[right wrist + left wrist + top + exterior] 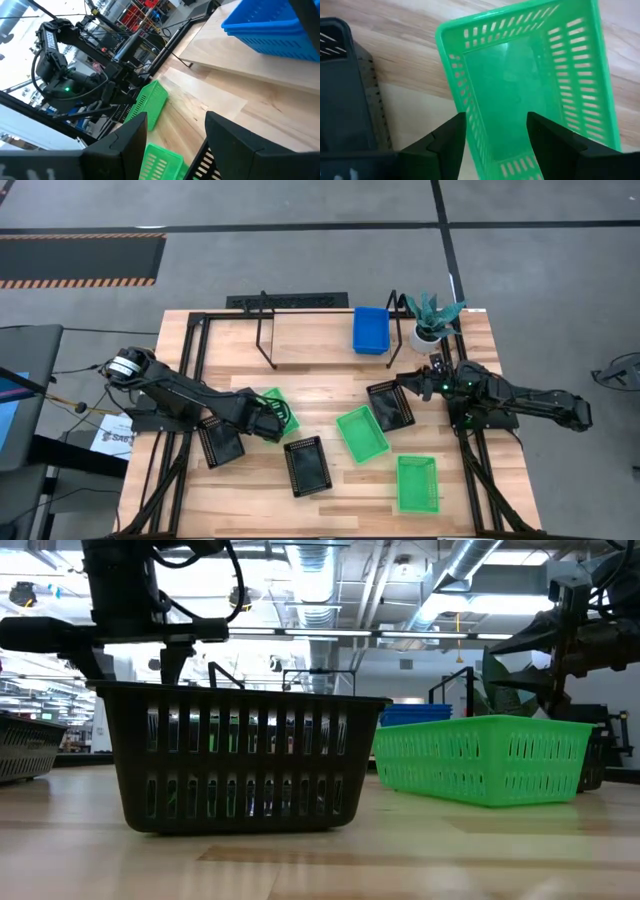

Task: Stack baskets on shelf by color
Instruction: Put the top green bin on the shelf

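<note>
Next, my left gripper shifts: the green basket's long side (459, 106) lies under one finger, so its open fingers should go astride that side (455, 91) before closing and lifting.
The light-wood shelf (300, 340) stands at the table's far side with blue baskets (370, 330) stacked on its right end. My left gripper (272, 416), open, is over a green basket (283, 408) at centre left, which looks tilted in the right wrist view (150, 102). One finger (455, 135) is at its long wall, the other (545, 135) over its inside. Two more green baskets (362, 432) (417, 483) and three black ones (222, 442) (307, 465) (390, 405) lie on the table. My right gripper (415, 385), open, hovers by the right-hand black basket. My left gripper comes at the green basket from above, at one end (520, 167), with a wide gap between the fingers. One finger overlaps the long wall (470, 125). I cannot tell whether either finger touches the basket.
A white plant pot (430, 332) stands at the far right corner beside the shelf's right end. Black frame rails (185, 370) (470, 450) run along both table sides. The shelf's left and middle (290, 345) are bare wood.
</note>
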Controlling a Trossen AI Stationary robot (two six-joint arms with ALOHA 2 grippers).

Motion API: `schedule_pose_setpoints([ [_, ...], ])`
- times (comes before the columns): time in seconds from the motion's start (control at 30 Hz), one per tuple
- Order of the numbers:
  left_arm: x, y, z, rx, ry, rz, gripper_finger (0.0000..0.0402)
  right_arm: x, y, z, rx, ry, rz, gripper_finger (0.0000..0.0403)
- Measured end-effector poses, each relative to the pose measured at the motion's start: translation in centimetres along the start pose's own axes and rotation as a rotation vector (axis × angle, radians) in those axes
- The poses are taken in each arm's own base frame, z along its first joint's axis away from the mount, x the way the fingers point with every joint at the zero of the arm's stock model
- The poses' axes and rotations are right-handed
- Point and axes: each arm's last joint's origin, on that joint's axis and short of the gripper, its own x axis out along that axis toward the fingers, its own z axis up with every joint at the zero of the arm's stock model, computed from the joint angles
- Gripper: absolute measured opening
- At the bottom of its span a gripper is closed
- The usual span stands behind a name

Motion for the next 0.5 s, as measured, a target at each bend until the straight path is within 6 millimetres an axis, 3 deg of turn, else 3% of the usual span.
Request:
schedule_pose_setpoints([
  [0.27, -2.4, -1.5, -0.2, 0.012, -0.005, -0.086, 0.0197, 0.0, 0.0, 0.0, 0.015, 0.000, 0.000, 0.0224],
  [0.5, -1.2, -0.1, -0.5, -0.029, -0.013, -0.009, 0.0197, 0.0, 0.0, 0.0, 0.012, 0.000, 0.000, 0.0224],
])
